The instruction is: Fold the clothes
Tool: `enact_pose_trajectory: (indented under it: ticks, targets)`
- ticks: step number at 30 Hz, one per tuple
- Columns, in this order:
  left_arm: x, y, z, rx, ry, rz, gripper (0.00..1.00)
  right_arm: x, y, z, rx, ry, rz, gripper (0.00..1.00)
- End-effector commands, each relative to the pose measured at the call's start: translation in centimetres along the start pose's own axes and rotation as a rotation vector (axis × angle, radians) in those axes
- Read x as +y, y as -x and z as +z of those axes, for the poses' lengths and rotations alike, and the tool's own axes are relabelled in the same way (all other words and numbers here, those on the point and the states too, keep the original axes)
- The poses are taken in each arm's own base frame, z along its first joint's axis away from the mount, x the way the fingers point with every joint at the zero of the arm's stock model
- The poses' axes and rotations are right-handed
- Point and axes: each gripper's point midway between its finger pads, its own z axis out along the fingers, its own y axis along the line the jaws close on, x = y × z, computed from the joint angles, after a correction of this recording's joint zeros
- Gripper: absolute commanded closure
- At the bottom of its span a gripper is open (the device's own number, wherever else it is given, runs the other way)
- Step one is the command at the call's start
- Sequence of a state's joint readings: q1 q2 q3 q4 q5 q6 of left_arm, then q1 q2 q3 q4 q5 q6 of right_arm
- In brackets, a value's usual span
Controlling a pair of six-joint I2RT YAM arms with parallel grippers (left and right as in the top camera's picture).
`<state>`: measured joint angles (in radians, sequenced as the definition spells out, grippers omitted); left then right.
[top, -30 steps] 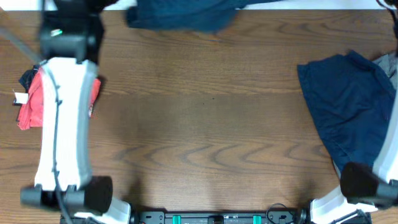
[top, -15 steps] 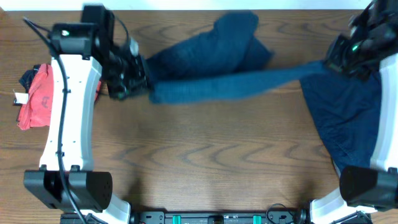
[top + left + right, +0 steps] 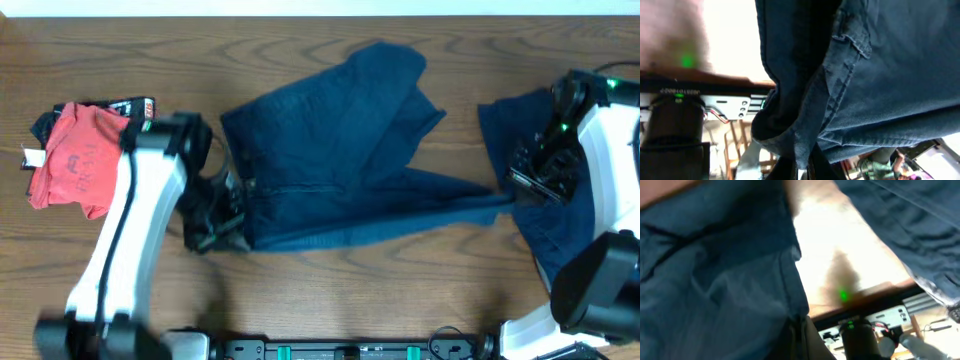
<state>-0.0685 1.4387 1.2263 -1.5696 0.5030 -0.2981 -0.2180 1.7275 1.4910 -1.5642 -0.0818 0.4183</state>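
The robot's right gripper should put down the garment's front tip and grab the back part's corner to spread it, because the navy garment's back part lies bunched and slanted.
A dark navy garment lies stretched across the middle of the table, bunched toward the back. My left gripper is shut on its left front edge; the left wrist view shows the navy cloth pinched between my fingers. My right gripper is shut on the garment's right tip; the right wrist view shows cloth clamped at the jaws. A second navy garment lies at the right under my right arm.
A red garment with a dark item beside it lies at the far left. Bare wooden table runs along the front. The table's back edge is just behind the stretched garment.
Both grippers have pulled the navy garment from the back edge toward the front and laid it down across the table. The left arm swung forward, the right arm came down.
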Motion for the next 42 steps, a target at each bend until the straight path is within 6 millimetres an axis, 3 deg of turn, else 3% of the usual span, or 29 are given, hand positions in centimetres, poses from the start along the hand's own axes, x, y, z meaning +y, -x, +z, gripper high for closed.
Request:
enact_pose_trajectory:
  ticks: [1,3,5,10,12,16,18,24,28,33,37,42]
  targets:
    - [5.9,-1.4,-0.8,-0.135,0.224,-0.062,0.94,-8.7,3.5,-4.3,-0.308,-0.297,0.154,0.99]
    - [6.2,-2.4,-0.8,-0.182,0.205,-0.055,0.94,-8.7,3.6,-5.5,-0.376,-0.266,0.164,0.99]
    - [6.2,-2.6,-0.9,-0.231,0.185,-0.060,0.93,-7.3,3.9,-6.6,-0.446,-0.192,0.111,0.99]
    - [5.8,-1.5,-0.9,-0.314,0.146,-0.069,0.94,-1.8,4.3,-8.4,-0.551,-0.002,-0.115,0.99]
    - [5.7,-0.9,-0.9,-0.324,0.142,-0.065,0.94,0.1,4.1,-8.4,-0.554,0.048,-0.164,0.98]
    - [5.6,-0.1,-0.4,-0.317,0.145,-0.068,0.94,5.8,3.1,-7.8,-0.526,0.202,-0.411,0.91]
    - [5.7,0.2,-0.1,-0.305,0.150,-0.072,0.94,8.4,2.6,-6.7,-0.494,0.257,-0.493,0.81]
    - [5.9,0.8,0.7,-0.263,0.169,-0.086,0.94,16.0,2.7,-2.4,-0.427,0.413,-0.652,0.79]
    - [5.8,1.1,0.8,-0.254,0.172,-0.090,0.94,19.4,3.6,2.0,-0.414,0.398,-0.727,0.69]
    - [5.8,1.1,0.8,-0.253,0.173,-0.090,0.94,20.7,3.0,8.3,-0.269,0.339,-0.730,0.70]
    - [5.8,1.1,0.8,-0.253,0.173,-0.090,0.94,19.8,1.8,12.6,-0.128,0.271,-0.702,0.76]
    - [5.7,1.4,0.8,-0.264,0.168,-0.086,0.94,18.8,0.5,14.8,-0.025,0.225,-0.682,0.81]
